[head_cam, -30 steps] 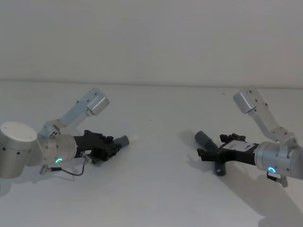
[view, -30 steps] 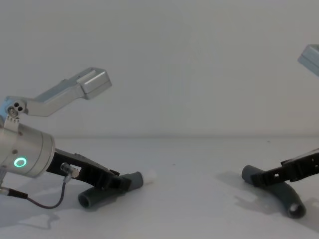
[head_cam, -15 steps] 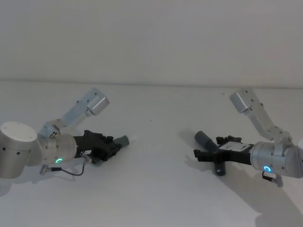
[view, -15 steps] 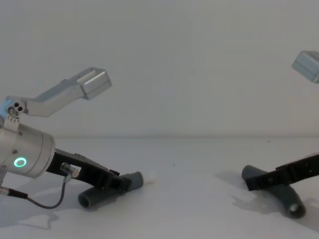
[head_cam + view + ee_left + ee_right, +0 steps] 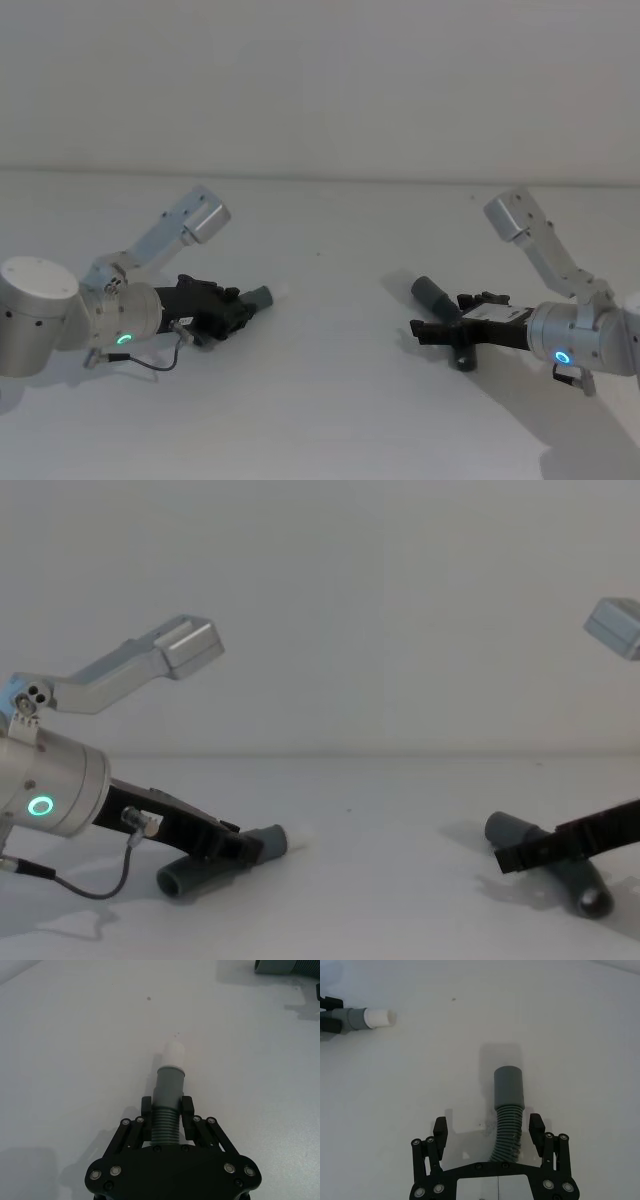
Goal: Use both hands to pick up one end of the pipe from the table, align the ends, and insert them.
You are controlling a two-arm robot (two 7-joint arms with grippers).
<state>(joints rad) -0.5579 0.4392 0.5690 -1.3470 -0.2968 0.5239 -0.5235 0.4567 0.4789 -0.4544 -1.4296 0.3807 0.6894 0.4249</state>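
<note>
The white tip is narrower than the wide grey cuff (image 5: 513, 830), so I expect the white tip to slip inside when I push the ends together.
On the left of the white table (image 5: 330, 410) lies one pipe piece (image 5: 167, 1091), its white-tipped end (image 5: 174, 1054) pointing toward the middle. My left gripper (image 5: 167, 1110) is shut on its ribbed part; in the head view the left gripper (image 5: 238, 312) rests low by the table. On the right lies the other pipe piece (image 5: 440, 300), its wide grey cuff (image 5: 508, 1085) facing away from the wrist. My right gripper (image 5: 488, 1126) is open, one finger on each side of the ribbed section (image 5: 509, 1127). From the chest, the right gripper (image 5: 507, 858) sits low across this pipe piece (image 5: 575, 885).
A thin black cable (image 5: 150, 362) loops from the left wrist to the gripper, above the table. Bare table lies between the white tip (image 5: 281, 292) and the grey cuff (image 5: 430, 291). The far table edge meets a plain wall.
My right gripper has moved forward and down over the right pipe piece, still open. The left gripper and its piece have not moved.
</note>
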